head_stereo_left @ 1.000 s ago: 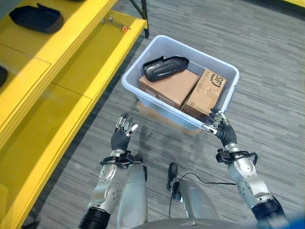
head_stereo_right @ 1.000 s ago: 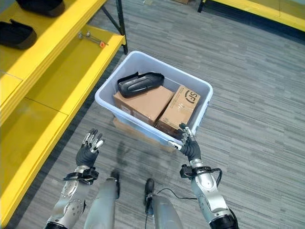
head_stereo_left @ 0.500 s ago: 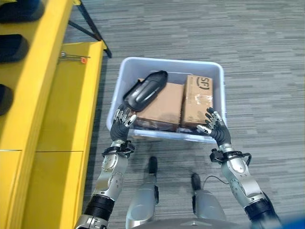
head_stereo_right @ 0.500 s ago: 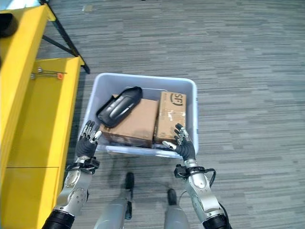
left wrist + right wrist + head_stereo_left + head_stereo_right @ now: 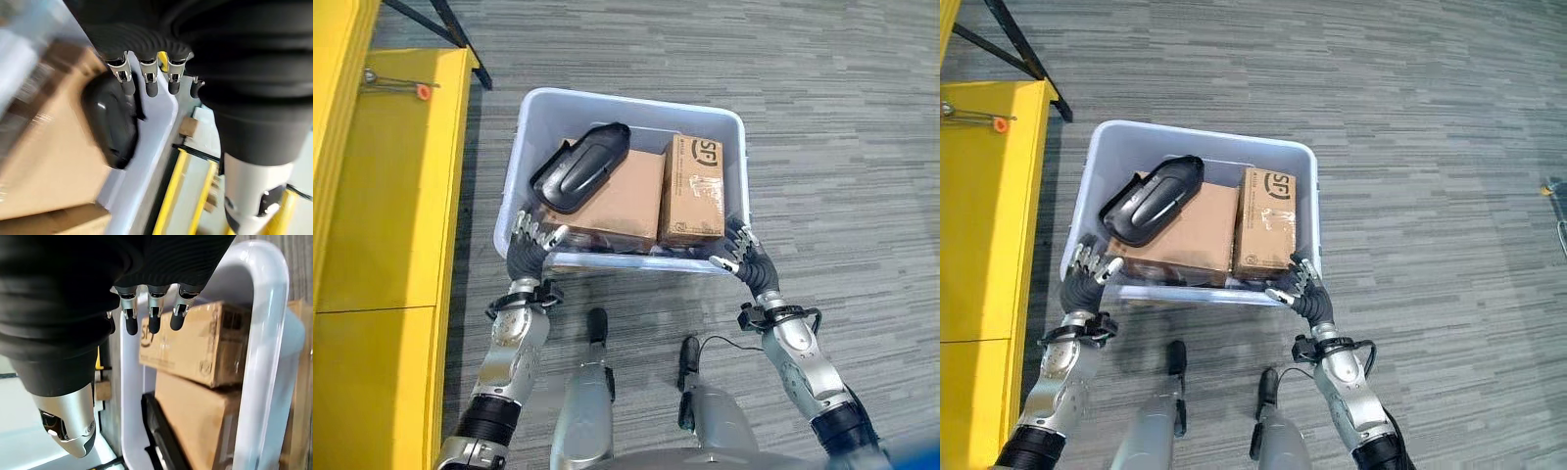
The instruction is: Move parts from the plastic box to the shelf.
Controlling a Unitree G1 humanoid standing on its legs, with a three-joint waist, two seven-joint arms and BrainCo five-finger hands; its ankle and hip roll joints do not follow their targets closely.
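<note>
The black moulded part (image 5: 581, 168) should tip on edge and stay stiff as I lift its lower end, because its long side (image 5: 607, 178) holds a moulded curve.
A pale plastic box (image 5: 626, 100) stands on the floor straight in front of me. Inside, a black moulded part (image 5: 579, 168) lies on top of a wide cardboard carton (image 5: 622, 204), with a narrower carton (image 5: 695, 191) beside it. My left hand (image 5: 524, 257) is open, fingers spread at the box's near left corner. My right hand (image 5: 749, 266) is open at the near right corner. In the left wrist view straight fingers (image 5: 146, 81) point over the rim toward the black part (image 5: 110, 122). In the right wrist view straight fingers (image 5: 151, 318) hang beside the rim (image 5: 264, 333). Neither hand holds anything.
The yellow shelf (image 5: 382, 196) runs along the left, close to the box's left side. A small bolt with an orange washer (image 5: 399, 84) lies on it near the far end. A dark shelf leg (image 5: 460, 34) stands behind it. Grey carpet stretches to the right.
The view has swung so the box now sits squarely ahead and the shelf lies further left. My left hand has closed in from the near side of the box onto its near left corner, with both hands still open.
</note>
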